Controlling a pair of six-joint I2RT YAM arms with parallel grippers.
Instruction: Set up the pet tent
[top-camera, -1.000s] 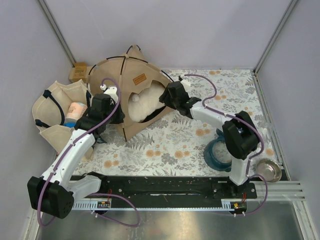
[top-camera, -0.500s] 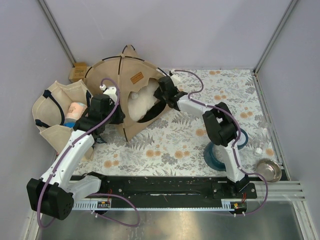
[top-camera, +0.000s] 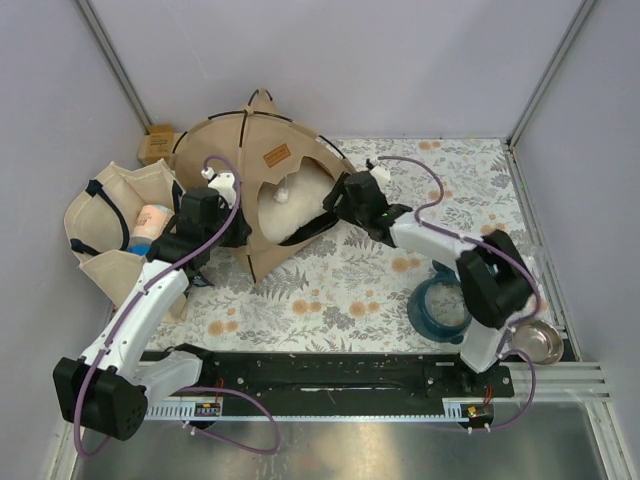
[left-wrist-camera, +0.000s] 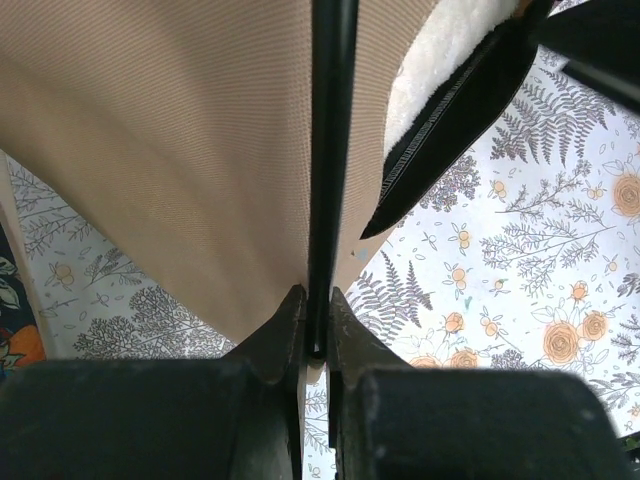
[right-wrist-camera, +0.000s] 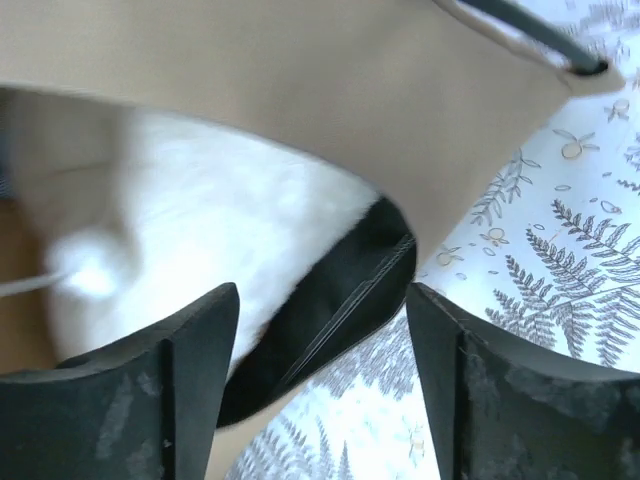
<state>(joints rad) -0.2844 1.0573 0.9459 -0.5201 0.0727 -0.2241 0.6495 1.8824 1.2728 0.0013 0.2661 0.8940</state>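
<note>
My right gripper should turn the pet tent straight by the pole on its right side next, once my left gripper lets go, because the pet tent's doorway (top-camera: 296, 205) is crooked to the front.
The tan pet tent (top-camera: 225, 150) with black trim stands at the back left, its round doorway facing right. A dark pole (left-wrist-camera: 330, 130) runs down its canvas. My left gripper (top-camera: 232, 226) (left-wrist-camera: 318, 302) is shut on the lower end of that pole at the tent's near corner. At the doorway's right side my right gripper (top-camera: 336, 203) (right-wrist-camera: 322, 305) is open. The black-trimmed edge (right-wrist-camera: 340, 300) lies between and beyond its fingers, untouched. A white pompom (right-wrist-camera: 88, 276) shows blurred inside.
A cream fluffy pillow (top-camera: 292, 210) fills the tent's inside. A beige tote bag (top-camera: 108, 215) lies at the left, touching the tent. A cardboard box (top-camera: 157, 143) sits behind. A blue bowl (top-camera: 438, 310) and a steel bowl (top-camera: 538, 342) stand at the near right on the floral mat (top-camera: 350, 290).
My right gripper pushed in at the doorway's rim, then drew back to the right and its jaws now stand apart. The tent shifted slightly. The left gripper has kept its hold.
</note>
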